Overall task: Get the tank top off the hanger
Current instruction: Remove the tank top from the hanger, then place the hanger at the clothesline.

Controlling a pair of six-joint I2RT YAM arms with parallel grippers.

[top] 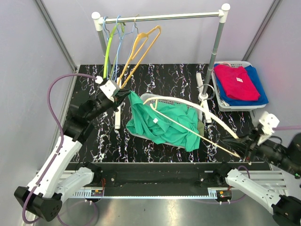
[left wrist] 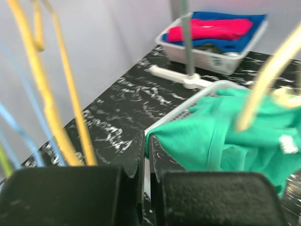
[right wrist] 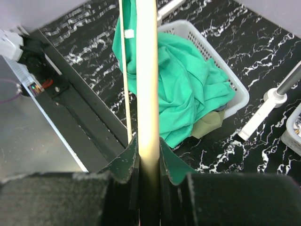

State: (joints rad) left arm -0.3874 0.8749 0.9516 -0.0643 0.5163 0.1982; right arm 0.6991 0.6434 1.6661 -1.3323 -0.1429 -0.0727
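My left gripper is pulling the tank top's corner past the basket's rim, and the hanger's tip (top: 145,101) is clear of the tank top, so next my left gripper stops pulling and puts the corner down into the basket (top: 170,126).
A green tank top (top: 164,123) lies crumpled, off its cream hanger (top: 207,113), draped over a white basket (top: 176,100). My left gripper (top: 128,94) is at the garment's upper left corner. In the left wrist view it (left wrist: 149,141) is shut on the edge of the tank top (left wrist: 221,136), with the hanger (left wrist: 263,80) slanting across on the right. My right gripper (top: 240,147) is at the front right, holding the hanger's end. In the right wrist view it (right wrist: 147,150) is shut on the thick cream hanger (right wrist: 146,70), above the tank top (right wrist: 183,84).
A clothes rail (top: 162,18) at the back carries yellow (top: 136,52), green (top: 108,52) and blue hangers. Its right post (top: 214,52) stands beside a basket of red and blue clothes (top: 237,84). An olive garment (top: 201,128) lies under the tank top.
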